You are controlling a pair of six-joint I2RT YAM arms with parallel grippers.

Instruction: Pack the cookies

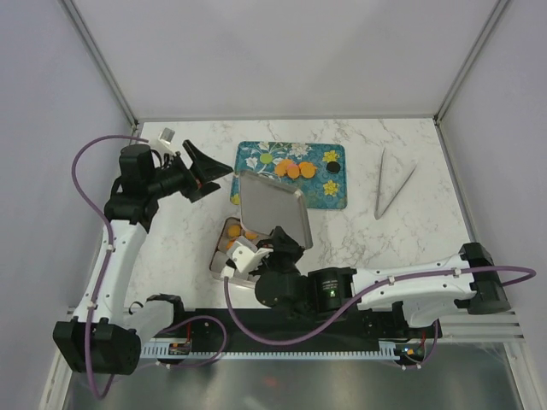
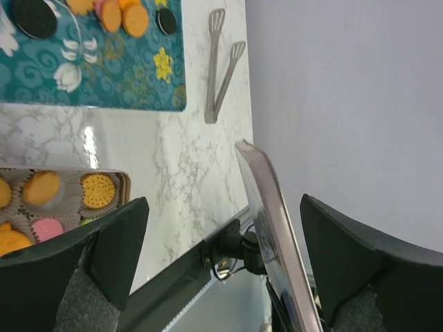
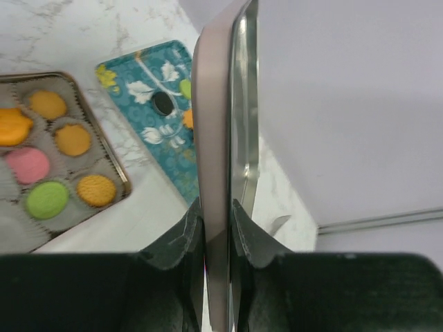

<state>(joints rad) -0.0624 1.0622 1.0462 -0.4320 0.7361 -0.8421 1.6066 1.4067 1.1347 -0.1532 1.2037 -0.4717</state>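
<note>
The lid's hollow side (image 1: 273, 207) is facing up over the tin, so my right gripper needs to swing round and flip the lid before it lowers the lid onto the open tin (image 1: 226, 246).
Several cookies, orange (image 1: 295, 169), black (image 1: 332, 168) and green, lie on the teal tray (image 1: 342, 198). More sit in paper cups in the open tin (image 1: 220, 254), which the right wrist view shows with orange (image 3: 73, 139), pink (image 3: 26, 164) and green cookies. My right gripper (image 1: 278, 243) is shut on the lid (image 1: 272, 207) and holds it up on edge over the tin; its jaws pinch the lid's rim (image 3: 214, 138). My left gripper (image 1: 224, 177) is open and empty, raised left of the lid. The lid's edge (image 2: 270, 228) stands between its jaws without touching them.
Grey tongs (image 1: 389, 184) lie on the marble table to the right of the tray, also in the left wrist view (image 2: 221, 62). The tin (image 2: 123, 185) and the tray (image 2: 131, 83) show at the left of that view. Walls enclose the table.
</note>
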